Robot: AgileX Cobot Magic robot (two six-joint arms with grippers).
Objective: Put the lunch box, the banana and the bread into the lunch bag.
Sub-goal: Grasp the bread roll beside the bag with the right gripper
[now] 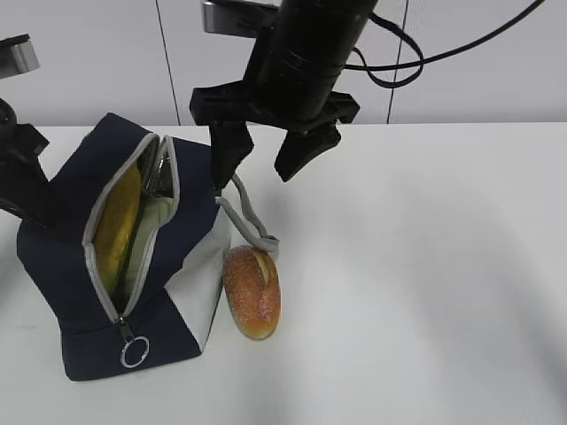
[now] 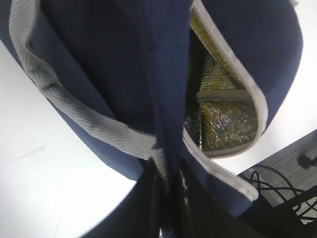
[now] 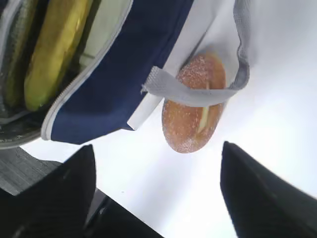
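The lunch bag has soft, loose fabric along the zipper edges [image 1: 89, 237], so I expect its opening [image 1: 133, 226] to shrink to a slit once both my grippers have let go of its sides.
The navy lunch bag [image 1: 80, 257] lies on the white table with its zipper open. Inside it the yellow banana [image 1: 120, 221] rests beside the pale green lid of the lunch box [image 1: 152, 232]; both also show in the right wrist view, the banana [image 3: 54, 44] and the lid [image 3: 103, 29]. The bread [image 1: 252, 292] lies on the table against the bag's white panel, with a grey handle [image 3: 198, 95] draped over it. My right gripper [image 1: 261, 164] hangs open above the bread [image 3: 194, 104], empty. My left gripper [image 2: 168, 198] is shut on the bag's fabric by the zipper edge.
The bag's metal ring pull [image 1: 135, 352] hangs at its near end. The left arm [image 1: 19, 168] stands at the bag's far left side. Bare white table [image 1: 425, 283] stretches right of the bread. A white wall backs the table.
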